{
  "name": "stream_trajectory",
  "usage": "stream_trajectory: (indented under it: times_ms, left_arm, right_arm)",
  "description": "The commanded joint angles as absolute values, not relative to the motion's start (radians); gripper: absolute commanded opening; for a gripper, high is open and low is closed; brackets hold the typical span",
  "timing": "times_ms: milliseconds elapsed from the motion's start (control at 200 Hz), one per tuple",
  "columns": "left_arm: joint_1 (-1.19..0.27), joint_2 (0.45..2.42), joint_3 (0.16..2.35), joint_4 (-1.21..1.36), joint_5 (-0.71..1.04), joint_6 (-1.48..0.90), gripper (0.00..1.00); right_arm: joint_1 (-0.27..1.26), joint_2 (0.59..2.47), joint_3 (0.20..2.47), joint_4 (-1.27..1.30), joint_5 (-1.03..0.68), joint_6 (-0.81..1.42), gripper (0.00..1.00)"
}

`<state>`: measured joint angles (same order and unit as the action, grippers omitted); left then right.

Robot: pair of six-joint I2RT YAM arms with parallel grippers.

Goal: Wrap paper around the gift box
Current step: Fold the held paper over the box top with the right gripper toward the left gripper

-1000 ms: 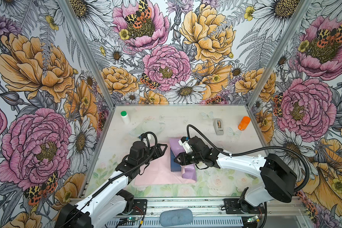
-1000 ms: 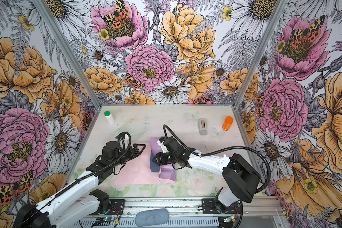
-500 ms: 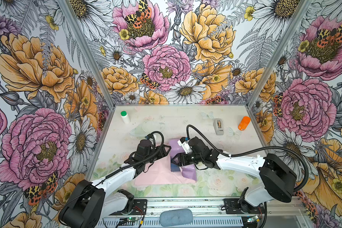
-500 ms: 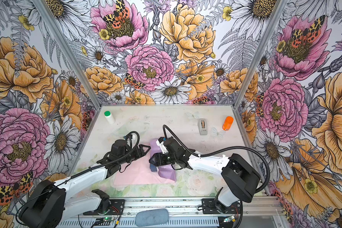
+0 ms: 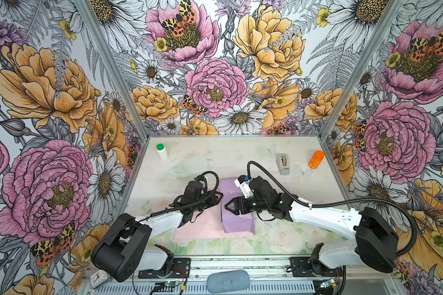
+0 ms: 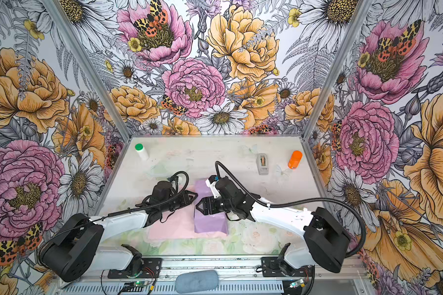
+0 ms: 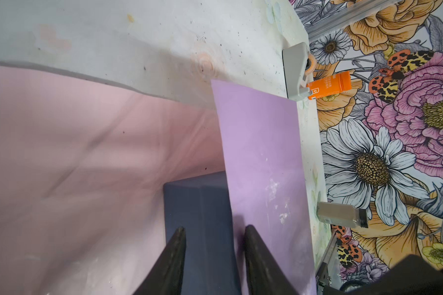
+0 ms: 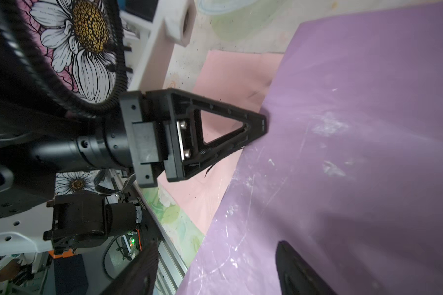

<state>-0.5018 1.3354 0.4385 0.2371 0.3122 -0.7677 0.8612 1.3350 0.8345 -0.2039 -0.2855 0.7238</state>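
My grippers both crowd the lilac flap's free edge (image 5: 223, 224) while its fold lies open to shift, so next my right gripper backs away and takes the folded side (image 5: 253, 222).
The pale-pink paper (image 5: 197, 227) lies flat on the table. One part is folded over as a lilac flap (image 5: 237, 222) and covers the gift box. Only a navy side of the gift box (image 7: 197, 204) shows, in the left wrist view. My left gripper (image 7: 214, 228) is at the flap's free edge, jaws apart. One finger is over the lilac flap (image 7: 261, 153) and the other is beside the box. In both top views it (image 5: 219, 198) nearly meets my right gripper (image 5: 226, 205). The right gripper (image 8: 216, 245) hovers open over the flap (image 8: 343, 153), holding nothing.
A grey tape dispenser (image 5: 283, 163) and an orange bottle (image 5: 316, 159) stand at the back right. A white bottle with a green cap (image 5: 161, 150) stands at the back left. The left wrist view shows the grey tape dispenser and the orange bottle (image 7: 342, 213) by the wall. A grey pad (image 5: 228, 283) lies at the front rail.
My left gripper has reached right to the box and its jaws have narrowed. My right gripper has opened wider, and the flap now covers the box's top.
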Motion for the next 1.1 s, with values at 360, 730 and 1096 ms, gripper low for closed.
stream_trajectory:
  times_ms: [360, 730, 1096]
  left_arm:
    - [-0.52, 1.325, 0.463, 0.161, 0.254, -0.724, 0.39]
    - [-0.545, 1.279, 0.494, 0.173, 0.285, -0.759, 0.52]
    - [-0.551, 1.184, 0.394, 0.217, 0.297, -0.833, 0.69]
  right_arm:
    - [0.764, 1.401, 0.875, -0.484, -0.131, 0.739, 0.73]
    - [0.782, 1.459, 0.861, -0.405, -0.183, 0.854, 0.72]
    - [0.817, 1.447, 0.855, -0.387, -0.146, 0.964, 0.71]
